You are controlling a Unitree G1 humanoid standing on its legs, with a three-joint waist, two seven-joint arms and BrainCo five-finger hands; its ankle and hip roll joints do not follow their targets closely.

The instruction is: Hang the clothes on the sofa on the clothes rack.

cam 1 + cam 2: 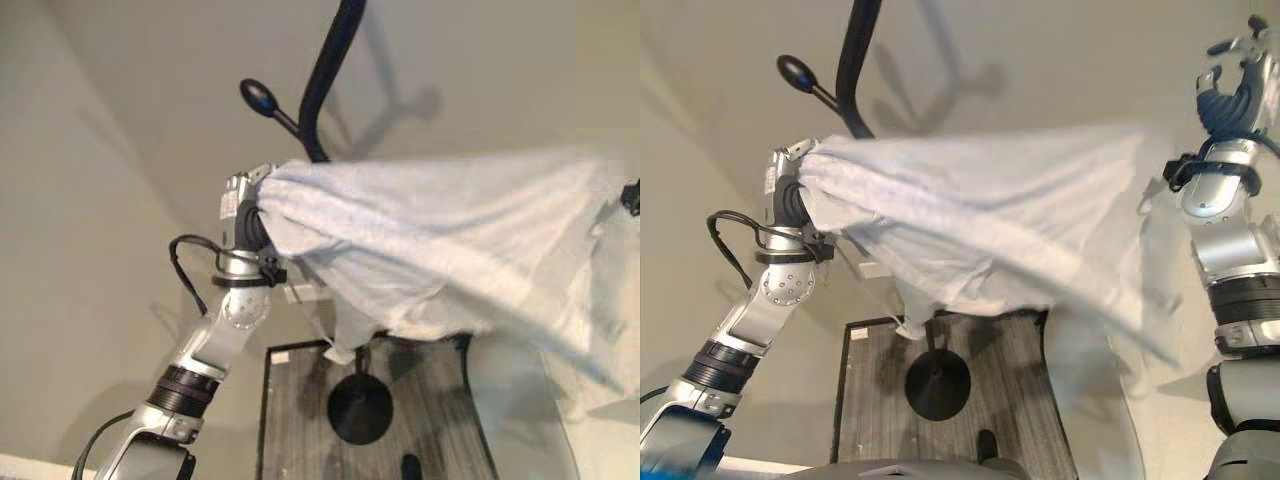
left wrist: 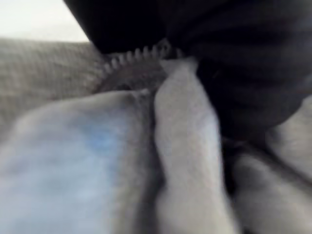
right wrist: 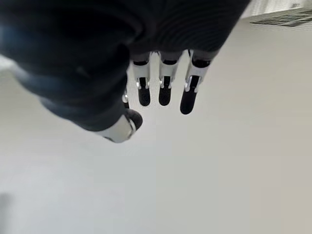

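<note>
My gripper will carry the white garment to the rack, and the garment will fold over into a crumpled bundle then, because the garment's lower edge hangs loose and limp.
A white garment is stretched out in the air in front of the black clothes rack pole. Its folds gather tightly at my raised left hand, which is shut on one end; the left wrist view has bunched cloth against the dark cover. The far end of the garment reaches towards my right wrist and hangs loose below. My right hand is lifted higher than the cloth, open, its fingers straight and holding nothing. A rack peg with a black knob sticks out just above my left hand.
The rack's round black base stands on a dark-edged grey floor panel below the garment. Plain beige walls rise behind the rack and on both sides.
</note>
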